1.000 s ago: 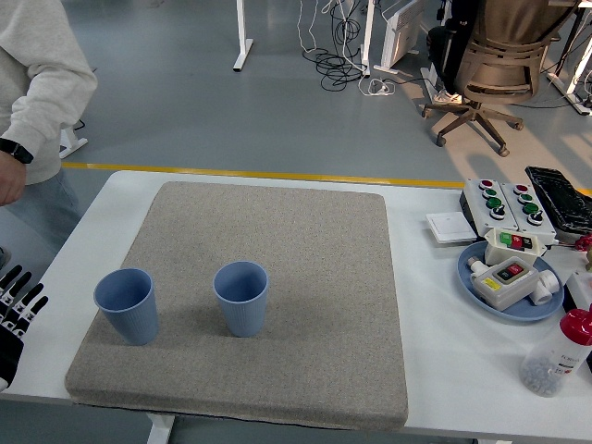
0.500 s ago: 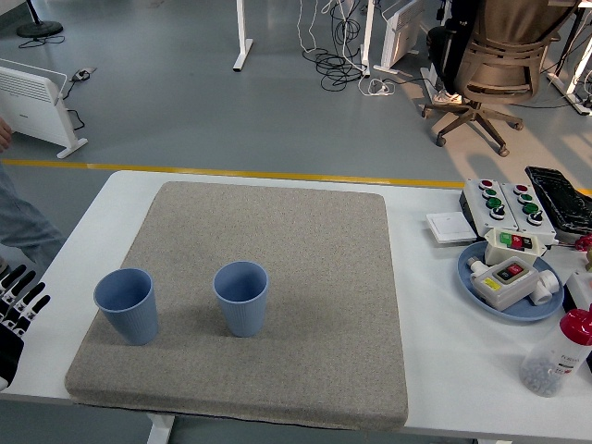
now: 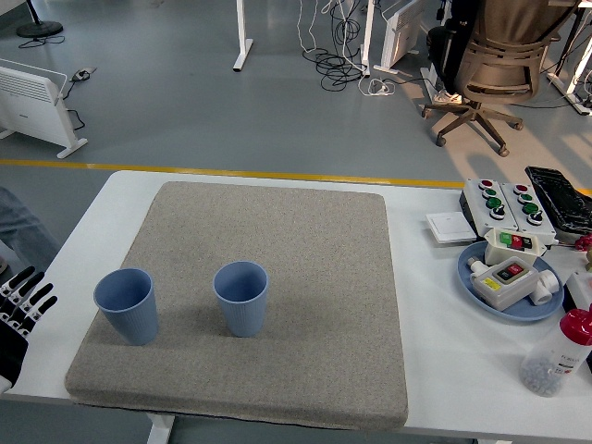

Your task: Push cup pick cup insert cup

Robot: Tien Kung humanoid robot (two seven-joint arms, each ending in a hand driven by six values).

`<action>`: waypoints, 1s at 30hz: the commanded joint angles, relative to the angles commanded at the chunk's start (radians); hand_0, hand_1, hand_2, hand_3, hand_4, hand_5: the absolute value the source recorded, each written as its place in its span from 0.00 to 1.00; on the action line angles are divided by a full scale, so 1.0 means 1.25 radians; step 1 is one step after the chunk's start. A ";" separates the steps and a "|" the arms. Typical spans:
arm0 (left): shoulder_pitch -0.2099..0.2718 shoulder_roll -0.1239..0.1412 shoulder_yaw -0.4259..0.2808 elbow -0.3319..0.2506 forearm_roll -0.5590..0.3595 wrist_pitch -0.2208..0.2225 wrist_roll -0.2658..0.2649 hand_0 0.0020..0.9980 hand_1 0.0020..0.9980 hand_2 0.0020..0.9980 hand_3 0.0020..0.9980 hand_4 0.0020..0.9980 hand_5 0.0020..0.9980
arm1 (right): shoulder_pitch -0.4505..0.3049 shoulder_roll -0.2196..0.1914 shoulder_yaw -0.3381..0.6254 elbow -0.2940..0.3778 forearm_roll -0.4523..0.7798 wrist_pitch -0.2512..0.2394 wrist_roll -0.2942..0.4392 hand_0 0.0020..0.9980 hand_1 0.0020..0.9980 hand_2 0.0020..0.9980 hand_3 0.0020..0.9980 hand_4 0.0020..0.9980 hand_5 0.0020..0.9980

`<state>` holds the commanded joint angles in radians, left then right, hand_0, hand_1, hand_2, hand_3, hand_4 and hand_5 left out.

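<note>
When I insert the blue cup (image 3: 242, 299), I expect it to sink into the other cup almost to the blue cup's rim: both cups narrow toward their base (image 3: 136, 326).
Two blue ribbed cups stand upright on the grey felt mat (image 3: 277, 250). One cup (image 3: 127, 305) is near the mat's front left corner, the other cup (image 3: 241, 298) stands a hand's width to its right. They do not touch. My left hand (image 3: 17, 319) is at the picture's left edge, off the mat and left of the nearer cup, fingers spread and holding nothing. My right hand does not show.
At the right stand a blue plate (image 3: 481, 296) with a switch box, a button box (image 3: 499, 205), a black case (image 3: 560, 199) and a red-capped bottle (image 3: 555, 356). A person's leg (image 3: 18, 236) shows at the left edge.
The person at the far left has walked out of the picture; only a leg remains. My left hand has crept slightly right. The cups have not moved.
</note>
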<state>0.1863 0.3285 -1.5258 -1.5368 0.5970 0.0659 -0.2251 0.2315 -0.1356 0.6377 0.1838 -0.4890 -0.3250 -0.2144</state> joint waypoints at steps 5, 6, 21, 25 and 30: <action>0.006 0.000 0.004 -0.004 0.027 0.018 -0.006 0.45 0.54 0.52 0.53 0.60 1.00 | -0.001 0.000 0.002 0.000 -0.004 0.000 -0.001 0.67 0.60 0.62 0.56 0.10 0.44; 0.009 0.000 0.005 -0.006 0.035 0.023 -0.009 0.45 0.54 0.52 0.53 0.60 1.00 | -0.001 0.000 0.003 0.000 -0.005 0.000 -0.001 0.67 0.60 0.62 0.56 0.10 0.44; 0.071 0.040 0.008 -0.070 0.236 -0.086 0.025 0.32 0.47 0.45 0.42 0.60 1.00 | -0.006 0.000 0.016 0.000 -0.022 0.003 -0.004 0.67 0.60 0.62 0.56 0.10 0.44; 0.081 0.036 0.012 -0.071 0.258 -0.118 0.033 0.41 0.48 0.45 0.41 0.60 1.00 | -0.007 0.001 0.017 0.000 -0.023 0.004 -0.005 0.67 0.60 0.62 0.56 0.10 0.45; 0.089 0.047 0.031 -0.078 0.290 -0.151 0.051 0.42 0.49 0.44 0.40 0.62 1.00 | -0.004 0.001 0.014 0.000 -0.019 0.005 -0.004 0.67 0.60 0.62 0.56 0.10 0.45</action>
<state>0.2969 0.3873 -1.4875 -1.6340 0.9599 -0.1223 -0.1619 0.2262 -0.1340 0.6555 0.1839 -0.5121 -0.3187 -0.2192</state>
